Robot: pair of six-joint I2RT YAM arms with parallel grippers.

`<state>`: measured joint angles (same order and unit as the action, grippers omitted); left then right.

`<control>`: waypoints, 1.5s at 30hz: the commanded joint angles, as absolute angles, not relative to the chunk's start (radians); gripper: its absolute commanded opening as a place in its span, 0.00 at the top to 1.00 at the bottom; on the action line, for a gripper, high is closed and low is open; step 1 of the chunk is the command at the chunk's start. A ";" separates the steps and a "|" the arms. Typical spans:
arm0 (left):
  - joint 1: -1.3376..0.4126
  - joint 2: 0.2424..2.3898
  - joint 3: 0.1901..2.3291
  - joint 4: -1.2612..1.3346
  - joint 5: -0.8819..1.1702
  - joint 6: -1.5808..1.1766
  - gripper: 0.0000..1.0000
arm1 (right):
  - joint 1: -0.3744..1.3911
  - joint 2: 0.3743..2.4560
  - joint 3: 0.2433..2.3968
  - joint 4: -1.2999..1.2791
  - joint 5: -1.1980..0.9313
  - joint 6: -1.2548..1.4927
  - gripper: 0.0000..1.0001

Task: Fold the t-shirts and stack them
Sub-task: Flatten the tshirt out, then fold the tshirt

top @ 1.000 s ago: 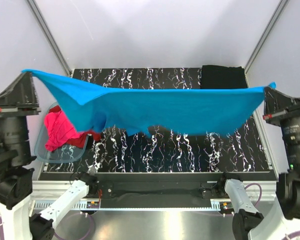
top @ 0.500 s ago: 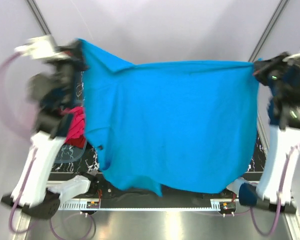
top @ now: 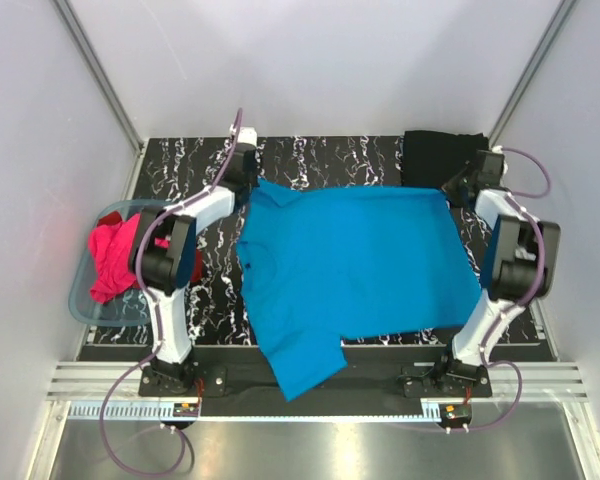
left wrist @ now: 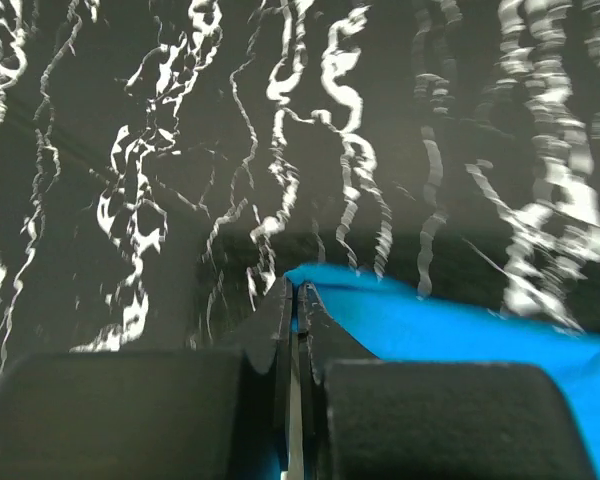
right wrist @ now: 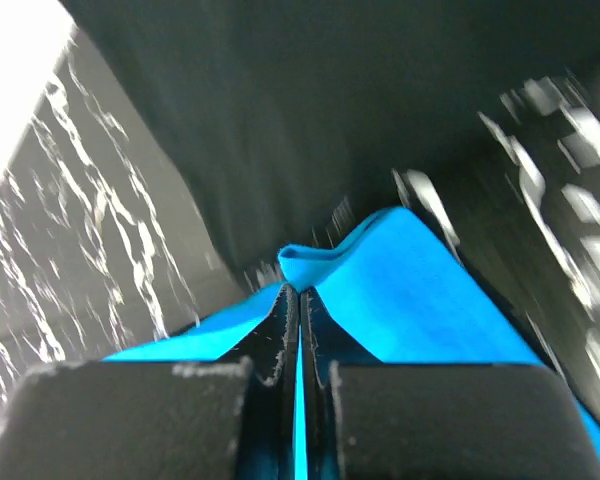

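Note:
The far edge of the turquoise-blue t-shirt touches the folded black t-shirt [top: 416, 187]. Next, my right gripper pulls the held corner [top: 443, 194] back closer and puts it down clear of the black t-shirt.
The turquoise-blue t-shirt [top: 355, 265] lies spread flat on the black marbled table [top: 310, 160], one sleeve hanging over the near edge. My left gripper [top: 252, 182] is shut on its far left corner [left wrist: 325, 280], low at the table. My right gripper [top: 450, 190] is shut on its far right corner [right wrist: 330, 262]. A folded black t-shirt [top: 438, 155] lies at the far right, just behind the right gripper; it also shows in the right wrist view [right wrist: 280, 120]. Magenta-pink [top: 110, 258] and red [top: 185, 268] shirts lie bunched in the tub.
A translucent pale-blue plastic tub [top: 85, 300] stands at the table's left edge. Both arms stretch far out over the table's sides. White walls and metal frame posts close in the back and both sides.
Both grippers swung the blue shirt from held high and stretched in the air, forward and down; it now lies flat on the table with both far corners still gripped.

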<state>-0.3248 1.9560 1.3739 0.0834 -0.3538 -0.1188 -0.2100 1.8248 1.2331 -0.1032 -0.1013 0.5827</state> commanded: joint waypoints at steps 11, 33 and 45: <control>-0.264 2.155 1.790 0.078 -0.235 -0.162 1.00 | -0.232 2.071 1.539 0.066 -0.161 0.560 1.00; -0.264 1.878 1.529 -0.233 -0.172 -0.440 1.00 | -0.249 2.036 1.563 -0.021 -0.072 0.431 1.00; -0.265 1.692 1.297 -0.390 -0.049 -0.571 1.00 | -0.249 1.947 1.428 -0.023 -0.086 0.453 1.00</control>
